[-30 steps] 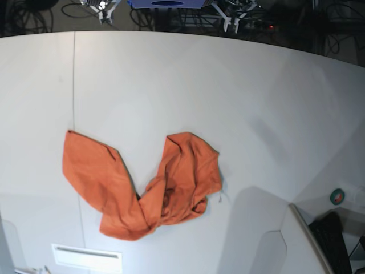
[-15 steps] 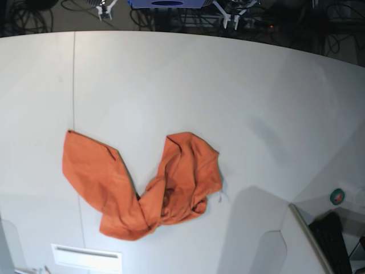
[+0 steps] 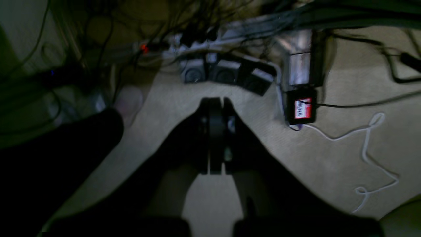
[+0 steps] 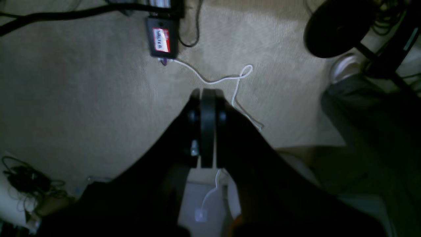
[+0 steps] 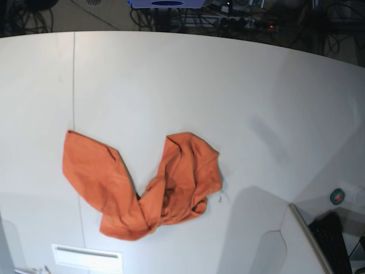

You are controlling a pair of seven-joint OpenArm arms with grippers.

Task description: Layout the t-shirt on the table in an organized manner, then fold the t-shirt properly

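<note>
The near edge of the t-shirt's bunched part (image 5: 182, 135) lies free next to clear table, so the robot's right gripper should keep moving there (image 5: 186, 140) until its fingers open above that edge.
The orange t-shirt (image 5: 145, 185) lies crumpled in a V shape on the white table (image 5: 199, 85), in the near-left part of the base view. Neither gripper shows in the base view. In the left wrist view my left gripper (image 3: 215, 105) is shut with nothing in it, over beige carpet off the table. In the right wrist view my right gripper (image 4: 208, 95) is shut and empty, also over carpet. The t-shirt is out of view in both wrist views.
A dark seam line (image 5: 73, 80) runs down the table's left part. A white vent plate (image 5: 86, 258) sits at the near edge. A black keyboard (image 5: 333, 240) and a green roll (image 5: 337, 196) lie at the near right. Cables and a power strip (image 3: 227, 72) lie on the floor.
The two white gripper tips seen at the top edge of the base view have moved out of that view. The t-shirt has not moved.
</note>
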